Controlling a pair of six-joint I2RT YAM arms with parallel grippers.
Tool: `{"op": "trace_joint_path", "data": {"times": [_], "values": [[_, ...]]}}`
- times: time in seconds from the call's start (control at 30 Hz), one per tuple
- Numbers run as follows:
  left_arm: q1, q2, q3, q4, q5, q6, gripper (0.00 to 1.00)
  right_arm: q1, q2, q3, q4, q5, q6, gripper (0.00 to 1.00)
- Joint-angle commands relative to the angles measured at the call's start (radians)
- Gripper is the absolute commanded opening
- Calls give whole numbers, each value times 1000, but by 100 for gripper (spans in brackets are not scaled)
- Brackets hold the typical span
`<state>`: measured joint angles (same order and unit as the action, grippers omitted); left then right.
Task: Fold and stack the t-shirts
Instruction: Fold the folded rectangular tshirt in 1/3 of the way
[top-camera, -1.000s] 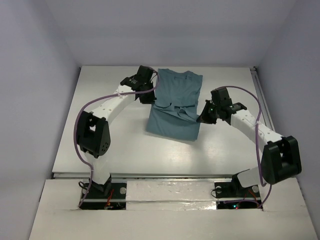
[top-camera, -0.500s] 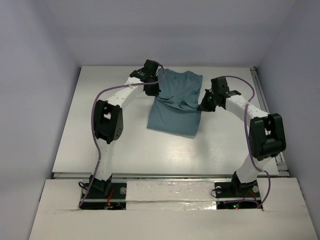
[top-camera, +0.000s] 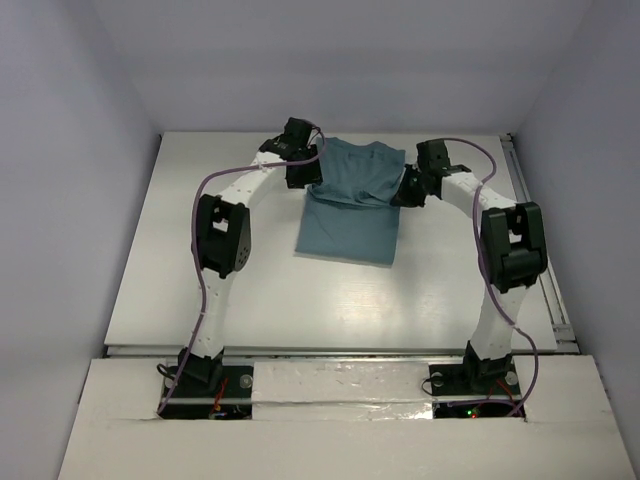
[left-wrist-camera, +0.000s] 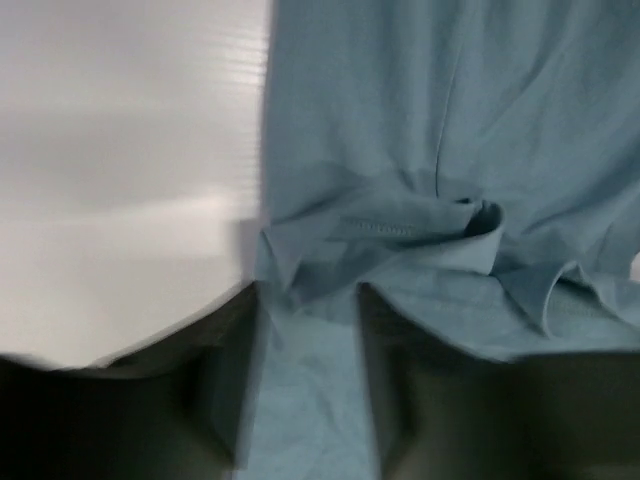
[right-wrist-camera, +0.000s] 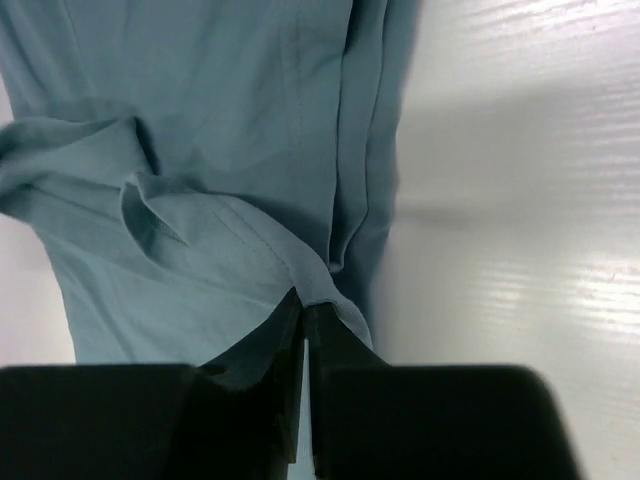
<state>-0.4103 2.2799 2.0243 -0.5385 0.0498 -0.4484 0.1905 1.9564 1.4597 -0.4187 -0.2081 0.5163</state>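
Note:
A bunched fold (top-camera: 352, 205) runs across the teal t-shirt whose near edge slants, so my left gripper should help my right gripper pull the t-shirt's near corners (top-camera: 299, 250) toward me.
The teal t-shirt (top-camera: 350, 215) lies on the white table (top-camera: 200, 270) toward the back, with a bunched ridge of cloth across its upper half. My left gripper (top-camera: 303, 176) is at its left edge. In the left wrist view that gripper (left-wrist-camera: 305, 300) is open, and rumpled cloth (left-wrist-camera: 400, 230) lies between and beyond the dark fingers (left-wrist-camera: 225, 380). My right gripper (top-camera: 405, 190) is at the shirt's right edge. In the right wrist view it (right-wrist-camera: 305, 305) is shut to a thin slit, with a hemmed fold (right-wrist-camera: 335, 295) of the t-shirt caught at the tips.
A metal rail (top-camera: 535, 225) runs along the table's right edge. Plain walls close in the back and both sides. The two arm bases stand at the near edge, and purple cables loop along both arms.
Both grippers have moved toward the back of the table, drawing the shirt's folded parts with them. The left jaws, shut before, now stand apart.

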Motion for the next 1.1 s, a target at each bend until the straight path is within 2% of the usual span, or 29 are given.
{"op": "trace_joint_path", "data": {"times": [0.0,0.03,0.07,0.1,0.17,0.23,0.3,0.33,0.37,0.4,0.43,0.47,0.53,0.6,0.67,0.77,0.93,1.07], "values": [[4,-13,60,44,-2,8,46,-10,15,71,14,21,-25,11],[14,-20,63,45,-17,11,56,-10,15,73,14,12,-25,27],[15,-32,66,40,-28,14,60,-10,12,77,8,16,-25,39],[15,-66,62,38,-39,17,67,-19,-3,80,5,18,-30,57],[15,-114,33,35,-41,27,69,-19,-25,94,-18,15,-30,66],[15,-222,-27,46,-36,28,69,-19,-86,102,-49,10,-38,68],[-20,-364,-206,116,-10,8,66,-19,-141,65,-46,4,-38,68],[-37,-416,-276,155,40,-1,61,-19,-169,42,-40,-17,-32,65],[-57,-457,-412,235,59,-33,57,-19,-229,9,-25,-39,-19,56],[-88,-521,-476,274,71,-51,53,-19,-252,-28,36,-63,8,19],[-88,-545,-530,313,115,-73,40,-8,-266,-88,59,-115,19,4],[-88,-560,-644,404,145,-99,35,9,-266,-105,73,-138,25,0],[-88,-559,-725,484,201,-156,33,38,-242,-125,92,-169,36,0],[-88,-480,-731,462,216,-130,33,88,-193,-119,106,-194,36,0],[-88,-441,-733,421,190,-104,29,112,-163,-110,132,-246,51,0],[-88,-428,-832,431,173,-102,28,122,-133,-180,201,-331,128,0],[-79,-470,-979,482,125,-148,30,141,-137,-369,267,-271,148,0],[-79,-508,-1125,555,173,-238,32,141,-187,-515,299,-160,166,0]]}}
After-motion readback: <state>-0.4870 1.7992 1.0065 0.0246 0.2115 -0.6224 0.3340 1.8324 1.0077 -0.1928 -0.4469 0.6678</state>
